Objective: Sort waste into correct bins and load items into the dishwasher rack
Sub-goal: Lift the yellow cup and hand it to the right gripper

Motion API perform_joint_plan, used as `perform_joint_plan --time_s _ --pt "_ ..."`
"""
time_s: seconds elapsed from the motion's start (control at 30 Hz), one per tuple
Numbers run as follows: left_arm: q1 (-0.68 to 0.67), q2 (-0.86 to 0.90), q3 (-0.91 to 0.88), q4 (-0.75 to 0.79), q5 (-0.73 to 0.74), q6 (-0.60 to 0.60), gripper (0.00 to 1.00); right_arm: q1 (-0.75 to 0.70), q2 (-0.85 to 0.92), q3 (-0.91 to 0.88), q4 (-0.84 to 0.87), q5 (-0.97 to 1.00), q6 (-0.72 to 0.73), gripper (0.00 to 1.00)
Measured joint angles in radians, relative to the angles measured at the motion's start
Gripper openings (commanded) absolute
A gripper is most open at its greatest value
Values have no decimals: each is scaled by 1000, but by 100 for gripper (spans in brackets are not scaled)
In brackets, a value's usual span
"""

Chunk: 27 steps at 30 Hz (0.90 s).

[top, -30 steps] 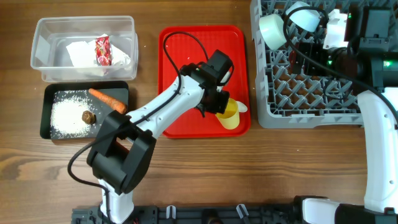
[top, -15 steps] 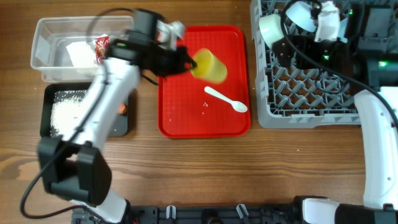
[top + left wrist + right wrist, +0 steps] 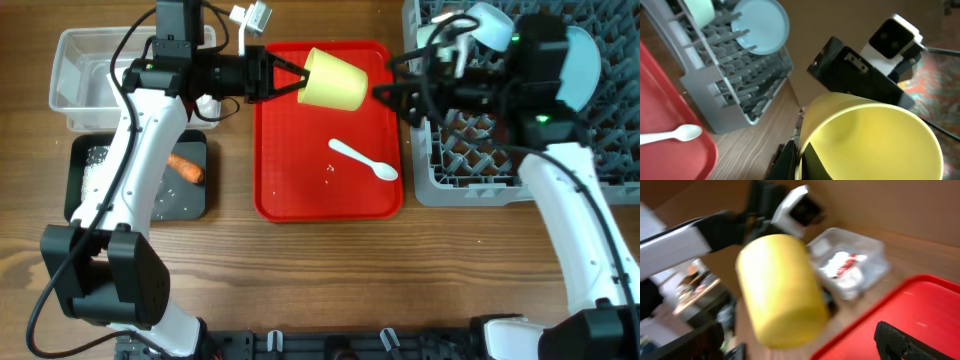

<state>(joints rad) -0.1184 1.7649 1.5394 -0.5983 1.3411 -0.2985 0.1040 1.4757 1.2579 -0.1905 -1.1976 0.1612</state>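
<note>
My left gripper has the yellow cup by its rim (image 3: 312, 64), short of the dishwasher rack, so next my right gripper grasps the cup's base (image 3: 361, 88) and loads it rim-down.
My left gripper (image 3: 292, 80) is shut on the rim of the yellow cup (image 3: 335, 80), holding it on its side above the red tray's (image 3: 300, 190) far end. In the left wrist view both fingers (image 3: 790, 160) pinch the cup's wall (image 3: 865, 135), one on each side. My right gripper (image 3: 390, 92) stands open just right of the cup, facing it; the cup (image 3: 780, 290) is still just beyond its spread fingertips (image 3: 902, 342), untouched. A white spoon (image 3: 365, 160) lies on the tray. The dishwasher rack (image 3: 480, 170) holds a pale-blue plate (image 3: 582, 60) and a bowl (image 3: 705, 10).
The clear tub (image 3: 80, 90) at far left holds the red wrapper (image 3: 847, 260) and white napkin. In front of it, the black tray (image 3: 90, 190) carries the carrot (image 3: 185, 165) and rice grains. My left arm crosses over both bins.
The left gripper has lifted the cup off the tray's near right corner and carried it up to the far end. The right arm swung left from over the rack toward the cup.
</note>
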Motion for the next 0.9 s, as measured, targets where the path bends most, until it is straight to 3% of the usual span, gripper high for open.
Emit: perform_joint_plan --time_s 0.6,0.9 --pt "0 0 0 32 127 0 4 84 0 0 42 -26 29 74" --pt "0 0 0 46 127 0 4 85 0 0 44 -26 29 70"
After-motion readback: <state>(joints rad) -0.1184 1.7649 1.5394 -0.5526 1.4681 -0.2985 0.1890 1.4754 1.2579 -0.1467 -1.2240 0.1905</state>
